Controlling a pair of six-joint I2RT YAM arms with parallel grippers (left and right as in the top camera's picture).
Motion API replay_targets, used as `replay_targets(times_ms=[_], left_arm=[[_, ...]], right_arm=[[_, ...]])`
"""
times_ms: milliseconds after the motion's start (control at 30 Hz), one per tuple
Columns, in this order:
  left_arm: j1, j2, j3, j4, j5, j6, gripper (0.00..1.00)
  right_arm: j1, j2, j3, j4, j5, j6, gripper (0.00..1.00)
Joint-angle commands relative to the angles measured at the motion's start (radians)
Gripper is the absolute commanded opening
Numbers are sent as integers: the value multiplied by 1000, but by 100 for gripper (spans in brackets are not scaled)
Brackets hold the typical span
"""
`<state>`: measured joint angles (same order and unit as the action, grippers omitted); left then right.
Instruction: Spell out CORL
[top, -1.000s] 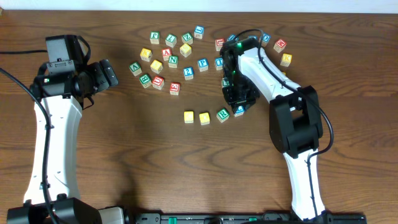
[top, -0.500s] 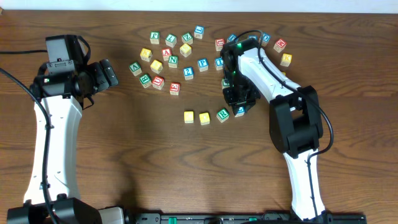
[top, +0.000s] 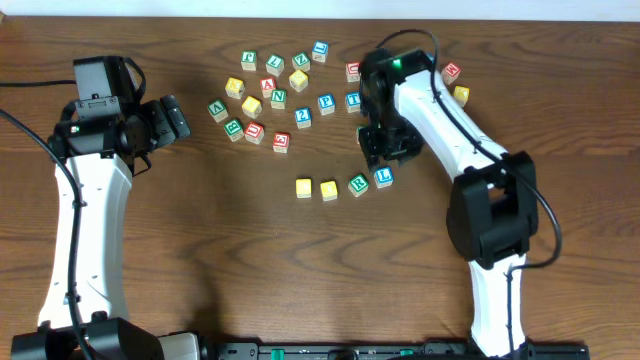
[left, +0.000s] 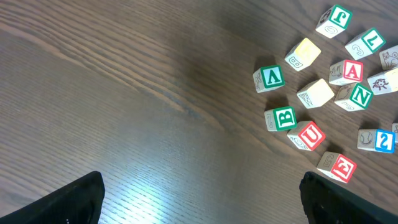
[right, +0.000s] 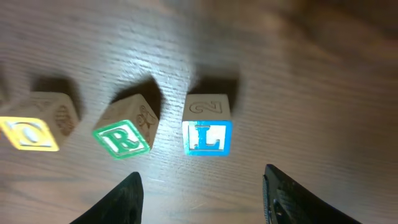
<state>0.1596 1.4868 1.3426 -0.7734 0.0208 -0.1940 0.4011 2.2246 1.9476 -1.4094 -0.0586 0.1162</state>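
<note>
The R cube (top: 358, 185) is crooked and away from the L cube, so the robot's open right gripper should close next and then push on the L cube's free side (top: 392, 178) to straighten the row.
Four cubes lie in a row on the wood: a yellow-topped cube (top: 304, 187), a second yellow one (top: 329, 189), the green R cube (top: 358, 185) and the blue L cube (top: 383, 177). In the right wrist view the L cube (right: 209, 127) sits free on the table beside the slightly turned R cube (right: 127, 130), with a yellow O cube (right: 34, 124) at the left edge. My right gripper (top: 388, 150) hovers just behind the L cube, open (right: 202, 199), with nothing between its fingers. My left gripper (top: 175, 118) is open (left: 199, 205) over bare wood at the left.
Several loose letter cubes are scattered at the back centre (top: 278, 98), among them a red A (left: 352, 70), a green B (left: 281, 118) and a red U (left: 308, 135). More cubes lie behind the right arm (top: 452, 72).
My right gripper has opened, let go of the L cube at the row's right end and drawn back from it. The left arm has not moved.
</note>
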Motion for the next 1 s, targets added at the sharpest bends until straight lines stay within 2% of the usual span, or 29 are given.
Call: replay_targets(times_ms=[0,167,333,400,433,467,633,733,800,933,967], left_arm=[[0,10,16,0,-2,-2,99],[0,10,16,1,-2,-2,99],[0,10,16,-3,3,-3,99],[-1,10,3,-18,97,-2,67],[-5,11,-9,-19,144,-3,55],[-18,13,-24,-18,191,-6,53],[-113,33,-46,-25,198,-82,32],[-187,61,-47,-36,196,-148,24],[-238,97,-47,-58,196,-211,19],[-319,192,-48,-75,196,-253,8],[-331,206,-48,-76,196,-264,8]], right_arm=[[-35,-163,23,14,34,-5,57],[-151,-310,21,-1,21,-5,64],[-233,-303,-36,0,-43,-5,62],[-236,-300,-120,63,-60,-5,61],[-233,-300,-161,95,-61,-5,62],[-229,-300,-216,140,-61,-5,63],[-220,-294,-363,281,-71,-4,63],[-219,-281,-404,346,-92,7,58],[-217,-256,-408,379,-91,27,52],[-216,-191,-408,392,-91,48,32],[-216,-179,-408,393,-91,47,25]])
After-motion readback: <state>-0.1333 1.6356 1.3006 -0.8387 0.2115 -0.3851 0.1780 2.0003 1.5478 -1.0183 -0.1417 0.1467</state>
